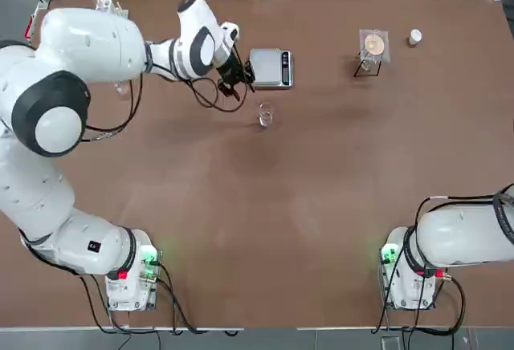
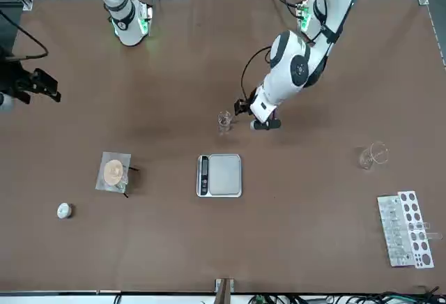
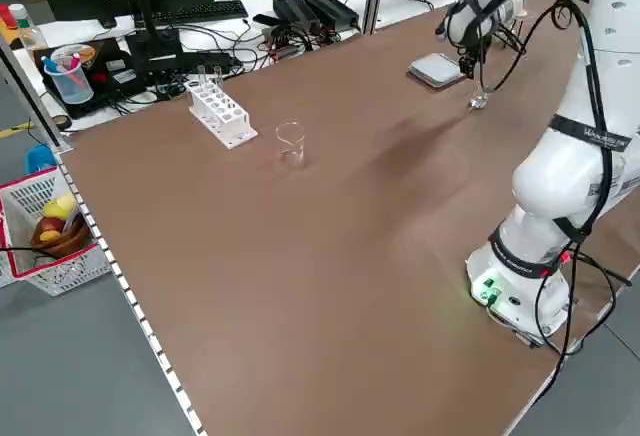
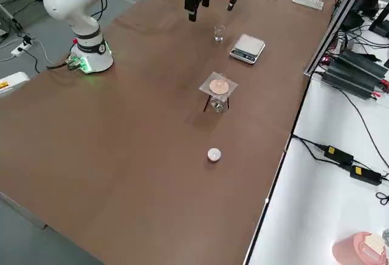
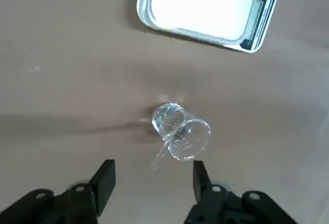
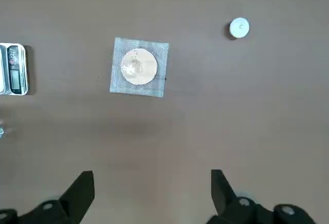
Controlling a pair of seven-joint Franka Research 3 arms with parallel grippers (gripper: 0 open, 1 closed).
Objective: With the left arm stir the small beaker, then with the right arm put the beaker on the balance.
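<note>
I expect the glass rod (image 5: 160, 156) to come free and leave the beaker standing when I lift the rod, because it leans loosely in the beaker's wide opening (image 5: 189, 139).
The small beaker (image 1: 264, 115) stands upright on the brown table, just in front of the balance (image 1: 271, 67). A thin glass rod (image 5: 160, 156) leans out of the beaker (image 5: 181, 131). My left gripper (image 1: 238, 77) hovers above and just left of the beaker. In the left wrist view the left gripper (image 5: 152, 170) is open, and the rod's free end lies between its fingers without touching either. My right gripper (image 6: 151, 183) is open and empty, high over the right part of the table, far from the beaker.
A tripod with a gauze square (image 1: 373, 49) and a small white capped bottle (image 1: 414, 37) stand at the far right. A larger glass beaker (image 2: 373, 155) and a white test-tube rack (image 2: 404, 229) are on the far left. Cables run behind the table's far edge.
</note>
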